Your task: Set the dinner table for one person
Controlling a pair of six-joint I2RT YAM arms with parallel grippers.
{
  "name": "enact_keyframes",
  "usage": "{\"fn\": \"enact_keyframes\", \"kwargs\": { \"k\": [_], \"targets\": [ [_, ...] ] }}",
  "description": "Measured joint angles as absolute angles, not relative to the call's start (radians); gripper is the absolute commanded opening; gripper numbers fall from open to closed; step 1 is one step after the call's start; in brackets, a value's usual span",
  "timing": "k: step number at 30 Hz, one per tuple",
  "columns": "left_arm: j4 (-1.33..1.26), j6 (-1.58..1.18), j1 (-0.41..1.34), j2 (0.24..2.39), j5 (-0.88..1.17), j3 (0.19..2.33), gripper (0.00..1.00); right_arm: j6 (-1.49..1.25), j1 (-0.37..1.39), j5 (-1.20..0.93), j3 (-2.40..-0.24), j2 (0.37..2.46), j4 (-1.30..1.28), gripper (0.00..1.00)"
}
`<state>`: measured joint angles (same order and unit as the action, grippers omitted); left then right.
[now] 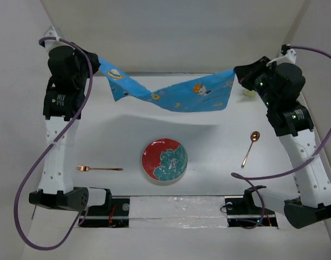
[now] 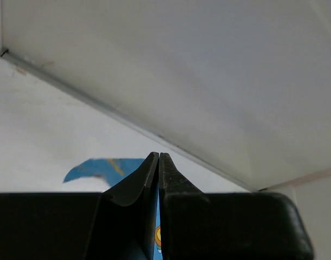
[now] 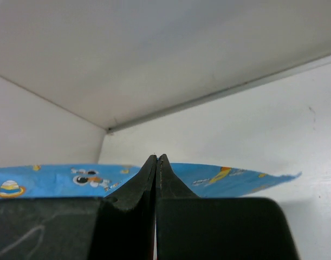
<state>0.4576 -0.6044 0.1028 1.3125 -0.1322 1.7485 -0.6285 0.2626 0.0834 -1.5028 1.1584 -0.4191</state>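
Note:
The blue mat (image 1: 162,102) sags above the table's far edge, so the robot's left gripper and right gripper should pull it down toward the plate (image 1: 164,159) and spread it flat.
A blue cartoon-print cloth mat (image 1: 170,97) hangs stretched above the far part of the white dinner table (image 1: 208,132), sagging in the middle. My left gripper (image 1: 98,59) is shut on its left corner and my right gripper (image 1: 237,73) is shut on its right corner. In the left wrist view the gripper (image 2: 158,157) has its jaws pressed together with blue cloth (image 2: 100,167) showing between and beside them. In the right wrist view the gripper (image 3: 156,158) is likewise shut, with the mat (image 3: 57,181) spreading to both sides. A red and teal plate (image 1: 164,160) sits near the front centre.
A copper fork (image 1: 99,168) lies left of the plate and a copper spoon (image 1: 250,148) lies to its right. A pale small object (image 1: 249,93) sits partly hidden behind the right arm. White walls (image 1: 170,32) enclose the table at the back and sides.

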Motion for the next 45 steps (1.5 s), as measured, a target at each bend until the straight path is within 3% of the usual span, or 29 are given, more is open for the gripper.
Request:
{"fn": "enact_keyframes", "kwargs": {
  "k": [9, 17, 22, 28, 31, 37, 45],
  "targets": [
    [0.461, -0.605, 0.075, 1.392, -0.105, 1.946, 0.0, -0.617, 0.218, 0.105, -1.669, 1.196, -0.463, 0.0],
    [0.464, -0.638, 0.02, 1.681, -0.017, 1.954, 0.0, -0.606, 0.142, 0.093, -1.793, 1.544, -0.456, 0.0],
    [0.509, -0.677, -0.027, 1.84, 0.056, 2.08, 0.0, -0.614, 0.117, 0.064, -2.014, 1.791, -0.522, 0.0],
    [0.48, -0.705, -0.061, 1.829, 0.114, 2.15, 0.0, -0.628, 0.077, 0.027, -2.228, 1.86, -0.537, 0.0],
    [0.404, -0.705, -0.063, 1.743, 0.131, 2.037, 0.0, -0.63, 0.07, 0.019, -2.166, 1.791, -0.493, 0.0],
    [0.233, -0.7, -0.063, 1.542, 0.16, 1.575, 0.0, -0.637, 0.071, -0.032, -1.69, 1.594, -0.326, 0.0],
    [0.121, -0.678, -0.063, 1.621, 0.179, 1.146, 0.0, -0.652, 0.065, -0.067, -1.36, 1.782, -0.285, 0.0]
  ]
}}
